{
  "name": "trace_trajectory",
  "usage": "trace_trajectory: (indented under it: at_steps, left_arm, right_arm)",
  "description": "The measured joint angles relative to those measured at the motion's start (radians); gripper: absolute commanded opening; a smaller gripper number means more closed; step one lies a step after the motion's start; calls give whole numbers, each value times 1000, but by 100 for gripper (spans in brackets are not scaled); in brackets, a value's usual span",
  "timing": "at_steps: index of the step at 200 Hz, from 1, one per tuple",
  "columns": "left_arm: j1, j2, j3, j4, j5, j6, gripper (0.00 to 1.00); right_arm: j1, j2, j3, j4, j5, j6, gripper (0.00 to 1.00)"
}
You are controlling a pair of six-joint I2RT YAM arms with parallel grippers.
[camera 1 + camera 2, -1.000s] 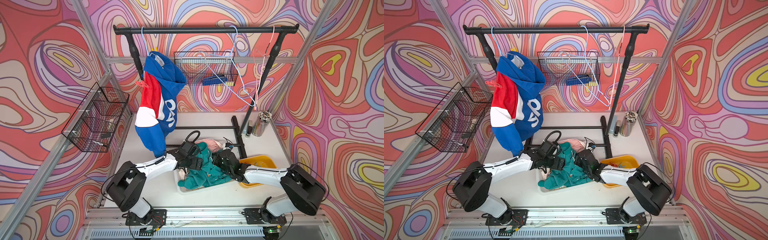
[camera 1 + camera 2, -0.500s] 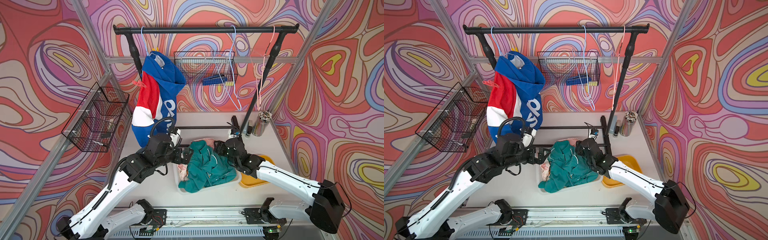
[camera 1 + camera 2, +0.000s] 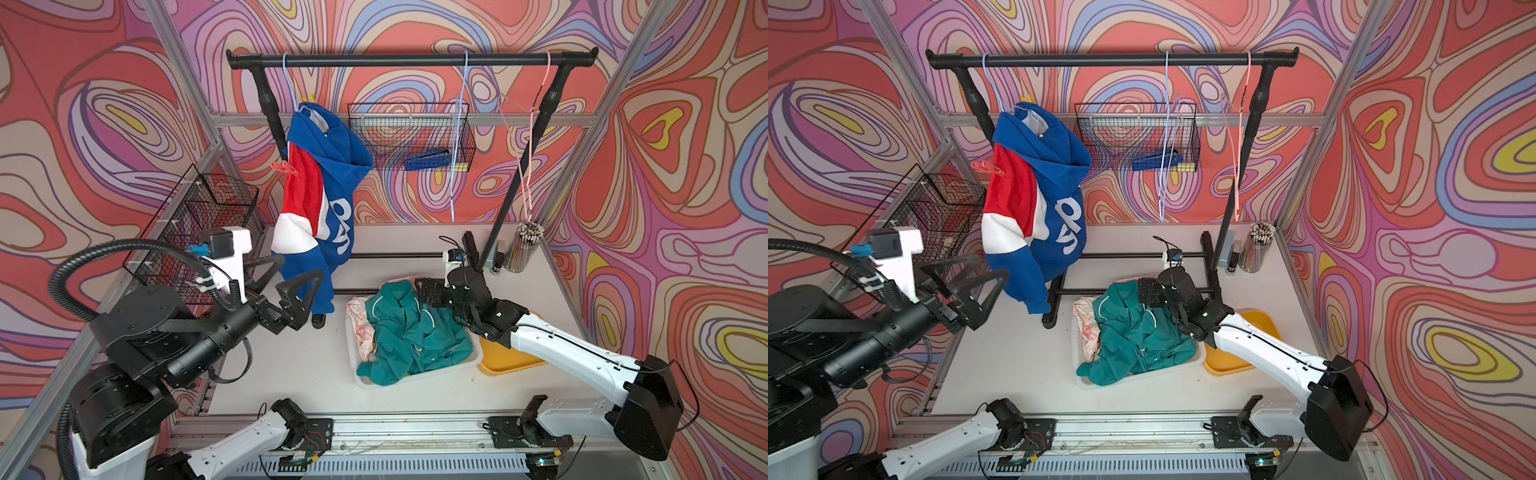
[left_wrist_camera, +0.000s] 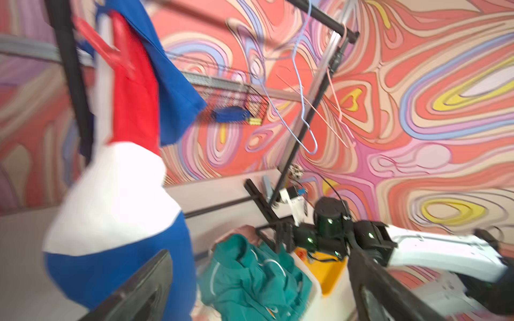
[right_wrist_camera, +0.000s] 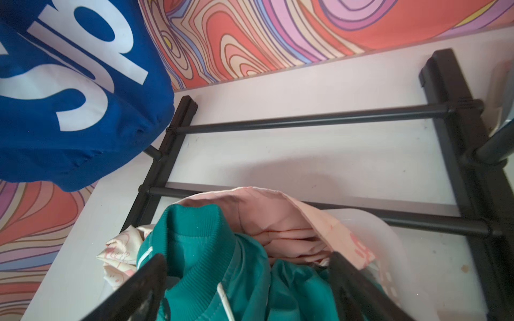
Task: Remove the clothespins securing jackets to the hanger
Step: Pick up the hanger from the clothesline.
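Note:
The hooded jacket is hanging a long way from the robot's right gripper, so next the left gripper grabs the sleeve under the red clothespin and takes the jacket off the rail.
A blue-red-white hooded jacket hangs on a light-blue hanger from the black rail. A red clothespin clips its left shoulder, and a yellow clothespin sits at the collar. My left gripper stands open and empty beside the jacket's lower hem. A teal jacket and a pink-and-cream jacket lie heaped in a white tray. My right gripper is open over the teal collar.
Two bare hangers, a blue hanger and a pink hanger, hang on the rail. A wire basket is on the back wall and another wire basket on the left. A yellow tray and a pencil cup stand at the right.
My right gripper has opened and let go of the teal jacket, which lies in the tray. My left arm has lifted and swung left, away from the tray, to the hanging jacket's hem.

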Motion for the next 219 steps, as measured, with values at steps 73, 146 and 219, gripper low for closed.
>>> trace_trajectory:
  at_steps: [73, 146, 219]
  left_arm:
    - [3, 261, 138, -13, -340, 182, 98]
    - [212, 441, 291, -43, -290, 209, 81]
    - [414, 448, 234, -49, -22, 145, 61]
  right_arm:
    - [0, -13, 0, 6, -79, -25, 98]
    - [0, -14, 0, -2, -101, -31, 98]
    - [0, -14, 0, -4, -107, -37, 98]
